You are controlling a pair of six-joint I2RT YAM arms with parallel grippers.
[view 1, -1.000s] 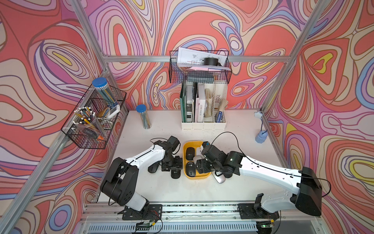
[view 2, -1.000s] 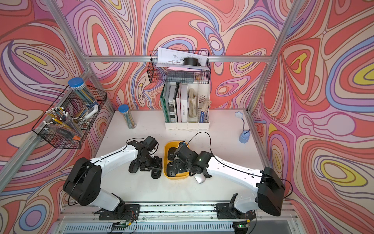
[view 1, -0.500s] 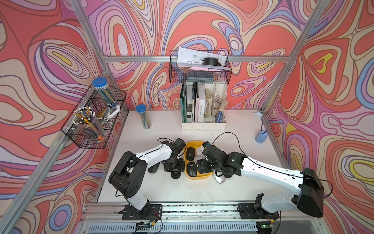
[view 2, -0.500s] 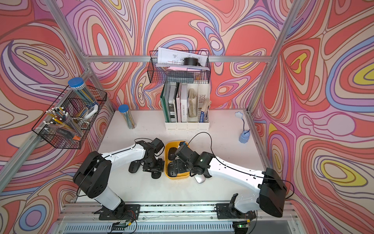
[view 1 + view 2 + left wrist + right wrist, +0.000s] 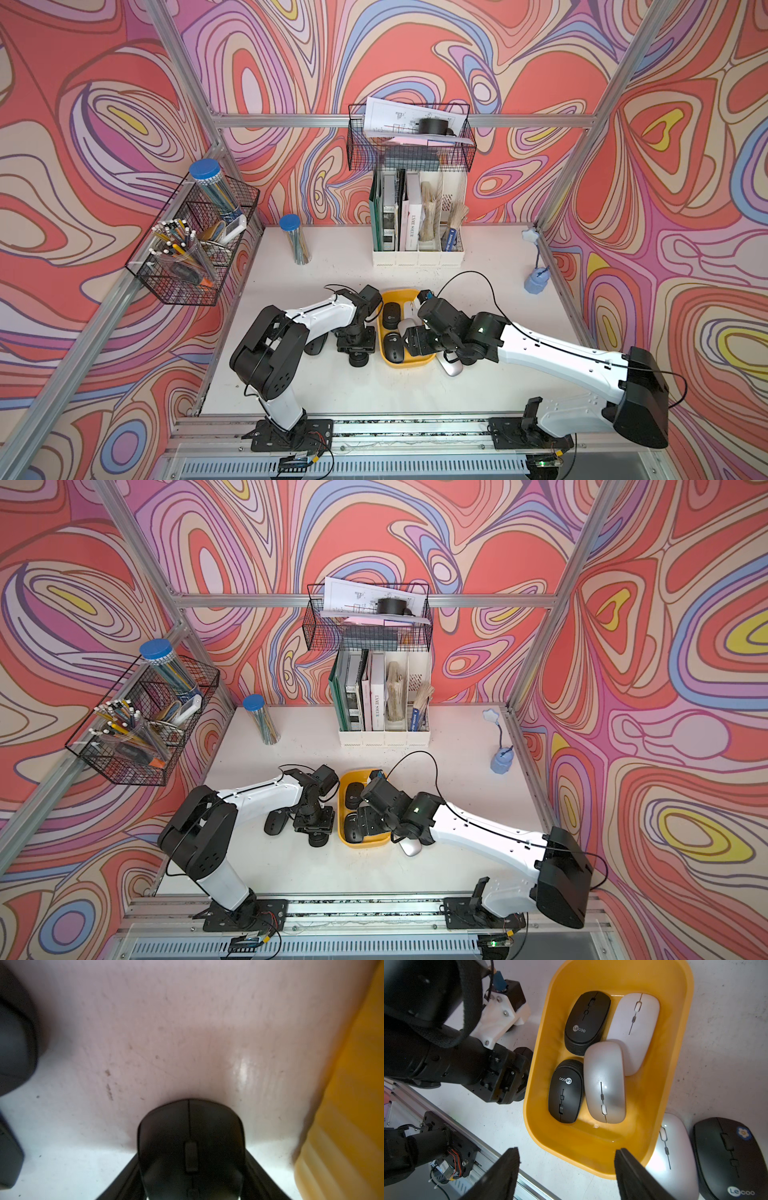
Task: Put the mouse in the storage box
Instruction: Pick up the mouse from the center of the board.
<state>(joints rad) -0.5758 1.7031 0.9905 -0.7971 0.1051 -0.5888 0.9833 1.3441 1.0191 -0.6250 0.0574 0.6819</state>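
I should move my right gripper back toward the silver mouse (image 5: 450, 367) outside before my left gripper lowers the black mouse in, because my right gripper is hanging over the storage box (image 5: 409, 362).
The yellow storage box (image 5: 411, 364) (image 5: 365, 845) sits mid-table in both top views. Two black and two pale mice lie inside it in the right wrist view. A black mouse (image 5: 190, 1136) (image 5: 358, 359) rests on the table just left of the box's wall (image 5: 342, 1105). My left gripper (image 5: 190, 1167) (image 5: 356, 347) is shut on its sides. Over the box's near end (image 5: 591, 1147) my right gripper (image 5: 566, 1152) (image 5: 411, 336) hangs open with nothing between its fingers.
Another black mouse (image 5: 316, 344) (image 5: 14, 1053) lies left of the left gripper. Right of the box are a silver mouse (image 5: 451, 368) (image 5: 672, 1153) and a black flower-sticker mouse (image 5: 726, 1157). A file organizer (image 5: 417, 249), pencil tube (image 5: 296, 241) and blue lamp (image 5: 536, 282) stand at the back.
My left gripper has closed on the black mouse, and the left arm has lowered slightly. The right gripper has narrowed slightly and stays over the box.
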